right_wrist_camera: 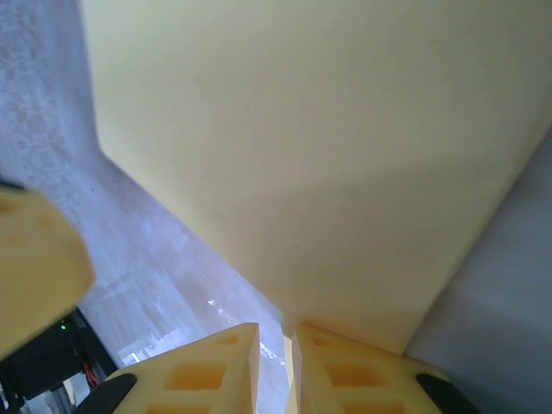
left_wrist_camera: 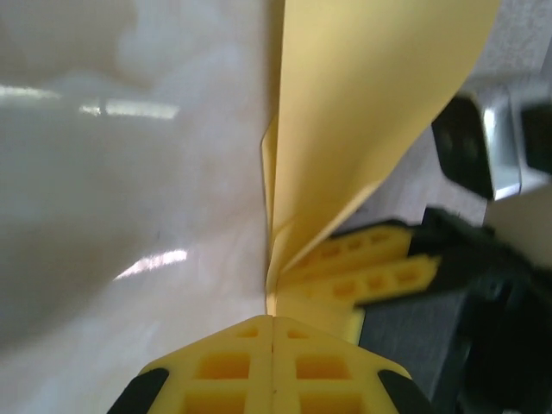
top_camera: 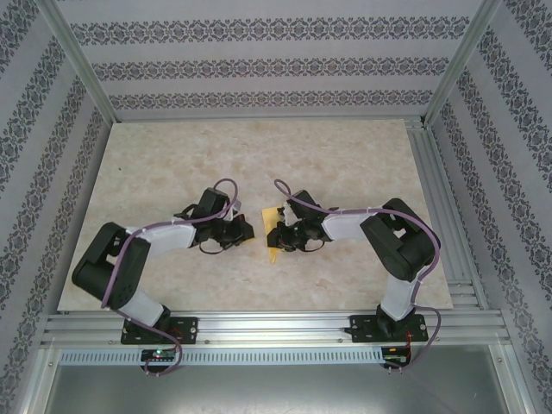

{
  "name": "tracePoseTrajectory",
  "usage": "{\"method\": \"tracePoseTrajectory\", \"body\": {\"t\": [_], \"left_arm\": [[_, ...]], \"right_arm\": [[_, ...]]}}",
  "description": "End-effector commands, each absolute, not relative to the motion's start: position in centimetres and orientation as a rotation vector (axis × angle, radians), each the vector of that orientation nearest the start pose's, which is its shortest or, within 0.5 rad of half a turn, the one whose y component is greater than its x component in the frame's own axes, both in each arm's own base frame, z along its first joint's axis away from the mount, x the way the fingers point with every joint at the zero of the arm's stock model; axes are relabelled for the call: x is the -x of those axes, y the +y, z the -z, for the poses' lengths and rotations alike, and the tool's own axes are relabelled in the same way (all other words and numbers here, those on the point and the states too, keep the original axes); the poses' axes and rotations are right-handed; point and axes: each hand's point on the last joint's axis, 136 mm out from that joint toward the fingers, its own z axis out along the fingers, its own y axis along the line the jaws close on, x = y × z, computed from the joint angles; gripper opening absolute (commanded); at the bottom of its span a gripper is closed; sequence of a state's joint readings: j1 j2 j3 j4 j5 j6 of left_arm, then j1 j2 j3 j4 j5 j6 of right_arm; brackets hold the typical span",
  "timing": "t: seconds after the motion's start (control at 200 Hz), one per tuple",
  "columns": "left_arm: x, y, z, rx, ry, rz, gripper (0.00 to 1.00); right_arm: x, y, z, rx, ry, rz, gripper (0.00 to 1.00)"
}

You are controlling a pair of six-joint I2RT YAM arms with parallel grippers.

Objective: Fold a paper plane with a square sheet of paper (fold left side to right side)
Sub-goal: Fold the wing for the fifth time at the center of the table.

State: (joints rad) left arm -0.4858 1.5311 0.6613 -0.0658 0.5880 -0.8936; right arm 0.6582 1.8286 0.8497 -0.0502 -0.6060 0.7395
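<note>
The sheet's near end [top_camera: 273, 257] sticks out past my right gripper, clear of my left gripper. My left gripper should therefore move back and hold that end.
The square sheet of paper [top_camera: 272, 213] is yellow-orange and stands lifted off the table between the two arms. In the left wrist view the sheet [left_wrist_camera: 371, 103] rises curved, with a crease running down toward my left gripper [left_wrist_camera: 272, 317], whose jaws are shut on nothing, just short of the sheet. My left gripper [top_camera: 246, 228] sits just left of the sheet. In the right wrist view the sheet [right_wrist_camera: 328, 147] spreads wide above my right gripper [right_wrist_camera: 286, 326], whose jaws stand a sliver apart with the sheet's edge in between. My right gripper [top_camera: 278, 235] meets the paper from the right; its fingers [left_wrist_camera: 371, 267] lie behind the sheet.
The marble-patterned table [top_camera: 259, 155] is bounded by patterned walls and an aluminium frame [top_camera: 276, 326] along the near edge. A rail [top_camera: 431, 198] runs down the table's right side. Both arms bend inward to the table's middle, their grippers nearly touching.
</note>
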Motion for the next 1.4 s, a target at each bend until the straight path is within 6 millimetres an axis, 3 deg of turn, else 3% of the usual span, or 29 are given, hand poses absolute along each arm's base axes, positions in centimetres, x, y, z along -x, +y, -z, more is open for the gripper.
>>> {"method": "tracePoseTrajectory", "body": {"t": [0.0, 0.23, 0.405, 0.53, 0.694, 0.904, 1.129, 1.394], "left_arm": [[-25.2, -24.9, -6.3, 0.298, 2.713, 1.251, 0.02], [-25.7, -26.7, -7.9, 0.282, 2.676, 1.277, 0.01], [-26.0, -29.3, -8.9, 0.262, 2.634, 1.336, 0.0], [-26.2, -30.5, -8.0, 0.304, 2.633, 1.348, 0.0], [-26.7, -29.4, -6.2, 0.526, 2.564, 1.353, 0.0], [-26.0, -28.1, -5.8, 0.689, 2.522, 1.303, 0.0], [-25.8, -28.5, -5.7, 0.848, 2.458, 1.319, 0.0], [-26.6, -29.7, -6.0, 0.921, 2.402, 1.322, 0.0]], "right_arm": [[-25.1, 28.4, 2.4, -0.044, 2.972, -0.997, 0.19], [-28.7, 29.3, 1.2, -0.155, 2.864, -1.037, 0.19], [-29.7, 30.0, 1.6, -0.249, 2.839, -1.052, 0.2], [-29.7, 29.7, 2.0, -0.304, 2.853, -0.988, 0.2], [-29.3, 29.5, 2.1, -0.33, 2.866, -0.963, 0.2], [-29.2, 29.6, 2.2, -0.344, 2.87, -0.953, 0.2], [-29.0, 30.1, 2.2, -0.343, 2.876, -0.953, 0.2], [-28.9, 30.3, 2.4, -0.338, 2.882, -0.95, 0.2]]}}
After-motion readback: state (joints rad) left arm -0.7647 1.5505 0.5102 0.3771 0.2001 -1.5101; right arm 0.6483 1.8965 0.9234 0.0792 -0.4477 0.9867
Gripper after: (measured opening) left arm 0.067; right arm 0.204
